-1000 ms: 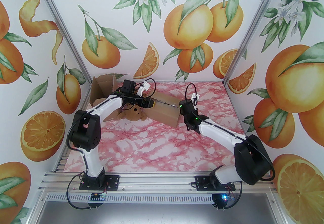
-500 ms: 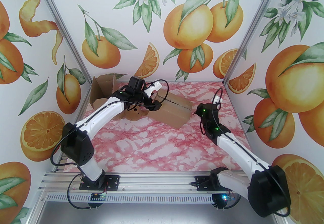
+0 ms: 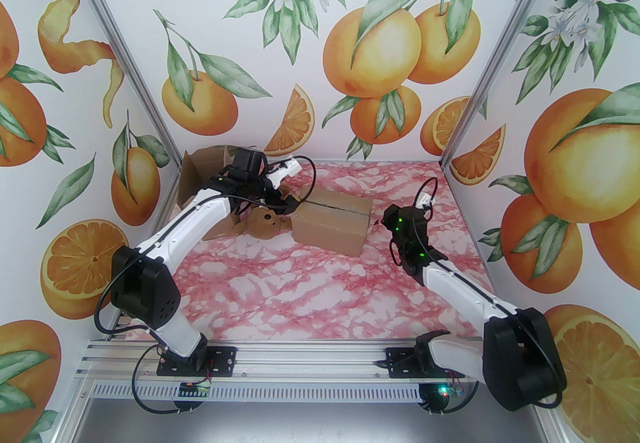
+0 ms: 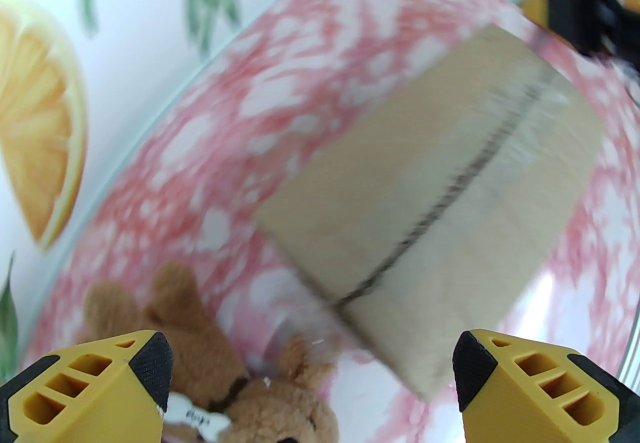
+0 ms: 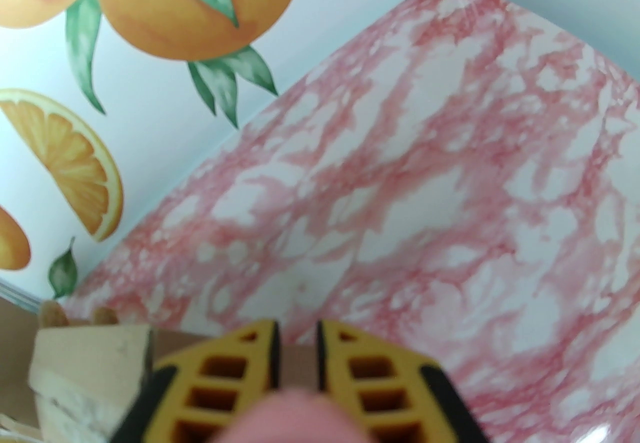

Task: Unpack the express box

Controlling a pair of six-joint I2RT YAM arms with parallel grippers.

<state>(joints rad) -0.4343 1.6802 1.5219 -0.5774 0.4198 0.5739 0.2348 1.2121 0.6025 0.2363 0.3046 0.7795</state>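
Observation:
I should move my right gripper back and turn it while my left gripper moves across to the box, because the express box lies unheld next to my right gripper.
The express box (image 3: pixel 330 226) is a closed brown carton with a taped seam along its top, lying flat at mid-table. It is blurred in the left wrist view, where the express box (image 4: pixel 435 201) lies ahead of my fingers. My left gripper (image 3: pixel 289 203) hovers at the box's left end, above a brown teddy bear (image 3: pixel 265 223). Its jaws stand wide open and empty, as the left gripper (image 4: pixel 312 381) shows with the teddy bear (image 4: pixel 200 371) below it. My right gripper (image 3: pixel 385 221) sits just off the box's right end. In its own view the right gripper (image 5: pixel 297 356) is shut to a narrow slit, holding a pink tool.
An opened cardboard box (image 3: pixel 202 176) with raised flaps stands in the back left corner, behind the left arm. The pink marble table (image 3: pixel 320 291) is walled on three sides by orange-print panels. A corner of the express box (image 5: pixel 90 366) shows at the lower left of the right wrist view.
The right gripper has drawn back to the right, off the box's end. The box has turned and settled flat, further right. The left arm pulled back left and its jaws opened wider.

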